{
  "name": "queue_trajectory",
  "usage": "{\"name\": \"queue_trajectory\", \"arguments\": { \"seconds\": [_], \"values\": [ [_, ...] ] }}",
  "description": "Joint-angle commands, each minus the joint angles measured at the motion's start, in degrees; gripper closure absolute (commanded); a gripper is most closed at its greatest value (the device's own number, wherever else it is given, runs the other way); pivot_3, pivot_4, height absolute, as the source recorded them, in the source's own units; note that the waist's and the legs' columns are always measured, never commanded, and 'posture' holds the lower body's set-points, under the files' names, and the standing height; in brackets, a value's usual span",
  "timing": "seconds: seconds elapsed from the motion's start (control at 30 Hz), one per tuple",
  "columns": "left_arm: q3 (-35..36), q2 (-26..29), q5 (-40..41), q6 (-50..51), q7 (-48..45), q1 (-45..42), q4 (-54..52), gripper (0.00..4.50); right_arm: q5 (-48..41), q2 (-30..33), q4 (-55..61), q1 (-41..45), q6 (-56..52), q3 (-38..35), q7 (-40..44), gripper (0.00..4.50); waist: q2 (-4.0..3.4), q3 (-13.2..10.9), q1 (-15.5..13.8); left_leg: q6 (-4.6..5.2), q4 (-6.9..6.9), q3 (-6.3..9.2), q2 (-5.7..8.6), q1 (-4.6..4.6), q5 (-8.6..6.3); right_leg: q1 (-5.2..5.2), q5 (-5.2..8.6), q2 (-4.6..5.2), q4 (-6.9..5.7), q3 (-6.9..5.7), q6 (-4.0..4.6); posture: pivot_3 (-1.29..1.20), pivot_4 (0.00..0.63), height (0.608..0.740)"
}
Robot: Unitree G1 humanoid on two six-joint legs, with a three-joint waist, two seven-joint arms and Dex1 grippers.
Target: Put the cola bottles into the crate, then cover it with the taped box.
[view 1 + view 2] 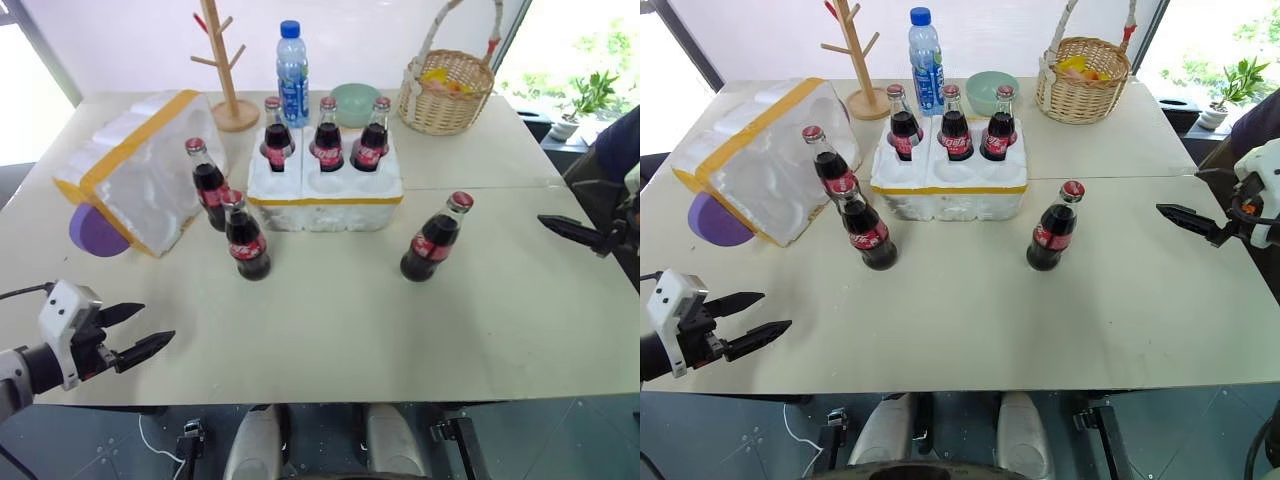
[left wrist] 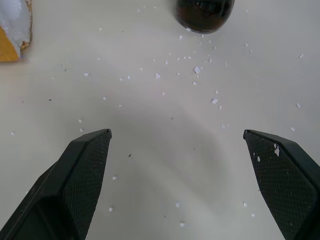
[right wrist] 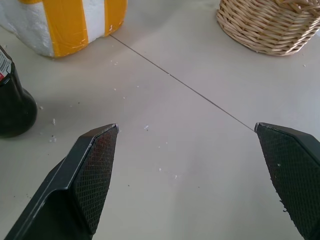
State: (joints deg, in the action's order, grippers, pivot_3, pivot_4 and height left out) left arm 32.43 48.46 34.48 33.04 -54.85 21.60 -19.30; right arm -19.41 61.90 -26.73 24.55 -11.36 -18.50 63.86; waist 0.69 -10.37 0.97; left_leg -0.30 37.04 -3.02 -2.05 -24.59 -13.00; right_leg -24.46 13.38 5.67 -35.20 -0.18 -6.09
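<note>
Red labels can still be seen above the back holes in the foam, so I expect the near cola bottle to go down only about label-deep when the robot lowers it into a front hole.
The white foam crate stands mid-table with three cola bottles upright in its back wells; the front wells are empty. Two more bottles stand on the table just left of the crate, and one bottle stands to its front right. The taped box lies tilted at the left. My left gripper hovers open and empty near the front left edge, pointing towards a bottle base. At the right edge my right gripper is open and empty, aimed at the bare table between the bottle and the basket.
A purple disc lies under the taped box's near corner. A wooden mug tree, a blue-capped water bottle, a green bowl and a wicker basket line the back. Foam crumbs dot the tabletop.
</note>
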Motion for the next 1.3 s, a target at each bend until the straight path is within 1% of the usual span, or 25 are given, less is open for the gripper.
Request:
{"name": "queue_trajectory", "arguments": {
  "seconds": [0.03, 0.13, 0.27, 0.43, 0.63, 0.73, 0.9, 1.0, 1.07, 1.13, 1.2, 1.3],
  "values": [
    [0.23, 1.26, -1.53, -0.75, 0.0, 0.28, -1.36, 0.07, -0.68, 0.12, 0.34, -0.11, 1.07, -2.09, -0.35, 0.0, 0.0, 0.0, 0.0, 0.0, 0.0, -0.01, 0.0, 0.0, 0.0, 0.0, 0.0, 0.0, 0.0, 0.0, 0.0, 0.0, 0.15, 0.74],
    [-0.71, 0.9, -3.98, -3.05, 0.28, 0.48, -0.94, 0.07, -0.87, -0.18, 0.37, -0.3, 1.01, -2.38, -0.62, 0.0, 0.0, 0.0, 0.0, 0.0, 0.0, -0.02, 0.01, 0.0, 0.0, 0.0, 0.0, 0.0, 0.0, 0.0, 0.0, 0.0, 0.15, 0.74],
    [0.21, 0.0, -1.85, -0.72, 1.7, -2.64, -0.03, 0.07, -1.14, -0.58, 0.58, -0.88, 1.08, -2.53, -0.78, 0.0, 0.0, 0.0, -0.16, 0.0, 0.01, -0.01, 0.0, 0.0, 0.0, 0.01, 0.0, 0.0, -0.01, 0.0, 0.0, 0.0, 0.15, 0.74],
    [0.07, -0.19, -1.5, -0.84, 1.46, -3.83, 0.05, 0.07, -1.2, -0.48, 0.28, -0.69, 1.1, -2.55, -0.61, 0.0, 0.0, 0.0, -0.11, 0.0, 0.01, -0.03, 0.01, 0.0, 0.0, 0.02, 0.0, 0.0, -0.01, 0.01, 0.0, 0.0, 0.15, 0.74],
    [-0.44, -1.57, 1.26, 0.3, 2.78, -6.11, -2.33, 0.07, -1.11, 0.54, -1.29, 1.53, 0.88, -1.7, 1.08, 0.0, 0.0, 0.0, -0.06, 0.01, 0.03, -0.04, 0.01, 0.01, 0.0, 0.03, 0.0, -0.02, -0.02, 0.01, 0.0, 0.0, 0.15, 0.74],
    [-1.43, -2.4, 2.91, 1.19, 3.54, -7.8, -3.98, 0.07, -1.68, 1.83, -1.49, 4.17, -0.85, -1.1, 3.71, 0.0, -0.01, 0.0, -0.06, 0.01, 0.04, -0.04, 0.01, 0.01, 0.01, 0.04, -0.01, -0.02, -0.03, 0.01, -0.01, 0.0, 0.15, 0.74],
    [-6.06, -3.54, 2.24, 0.42, 5.34, -13.79, -3.22, 0.07, -3.45, 4.8, -1.77, 13.74, -7.27, 1.36, 10.08, 0.0, -0.14, -0.06, -0.07, 0.01, 0.06, -0.03, 0.02, 0.02, 0.01, 0.04, -0.01, -0.04, -0.08, 0.01, -0.01, 0.0, 0.15, 0.74],
    [-9.63, -4.96, 1.68, 0.01, 7.14, -20.07, -1.53, 0.07, -4.28, 6.27, -0.72, 21.68, -12.14, 4.73, 15.04, 0.0, -0.16, -0.06, -0.12, 0.01, 0.08, -0.03, 0.03, 0.03, 0.01, 0.04, -0.01, -0.04, -0.1, 0.01, -0.01, 0.0, 0.15, 0.74],
    [-13.38, -5.78, 0.95, -0.73, 6.69, -24.8, -0.22, 0.07, -6.37, 6.46, 2.2, 29.07, -17.88, 7.83, 19.5, 0.0, -0.15, -0.07, -0.11, 0.01, 0.08, -0.02, 0.02, 0.03, 0.01, 0.04, -0.01, -0.06, -0.11, 0.01, -0.01, 0.0, 0.15, 0.74],
    [-16.54, -6.69, -0.33, -1.71, 6.09, -28.49, 1.98, 0.07, -8.07, 6.14, 5.2, 33.97, -21.98, 10.12, 22.81, 0.0, -0.18, -0.09, -0.13, 0.01, 0.07, -0.02, 0.02, 0.02, 0.01, 0.03, -0.02, -0.07, -0.13, 0.01, -0.02, 0.0, 0.15, 0.74],
    [-18.73, -7.13, -1.65, -2.87, 5.51, -30.74, 4.23, 0.07, -9.11, 5.3, 7.21, 36.96, -25.06, 11.43, 23.72, 0.0, -0.17, -0.09, -0.1, 0.01, 0.05, 0.0, 0.01, 0.02, 0.01, 0.02, -0.02, -0.09, -0.13, 0.01, -0.03, 0.0, 0.15, 0.74],
    [-22.43, -7.69, -3.03, -4.46, 3.18, -34.7, 8.49, 0.07, -10.27, 2.86, 10.67, 41.18, -28.55, 13.06, 22.77, 0.0, -0.16, -0.1, -0.11, 0.01, 0.04, -0.02, 0.02, 0.01, 0.01, 0.01, -0.03, -0.09, -0.14, 0.01, -0.04, 0.0, 0.15, 0.74]
  ]
}}
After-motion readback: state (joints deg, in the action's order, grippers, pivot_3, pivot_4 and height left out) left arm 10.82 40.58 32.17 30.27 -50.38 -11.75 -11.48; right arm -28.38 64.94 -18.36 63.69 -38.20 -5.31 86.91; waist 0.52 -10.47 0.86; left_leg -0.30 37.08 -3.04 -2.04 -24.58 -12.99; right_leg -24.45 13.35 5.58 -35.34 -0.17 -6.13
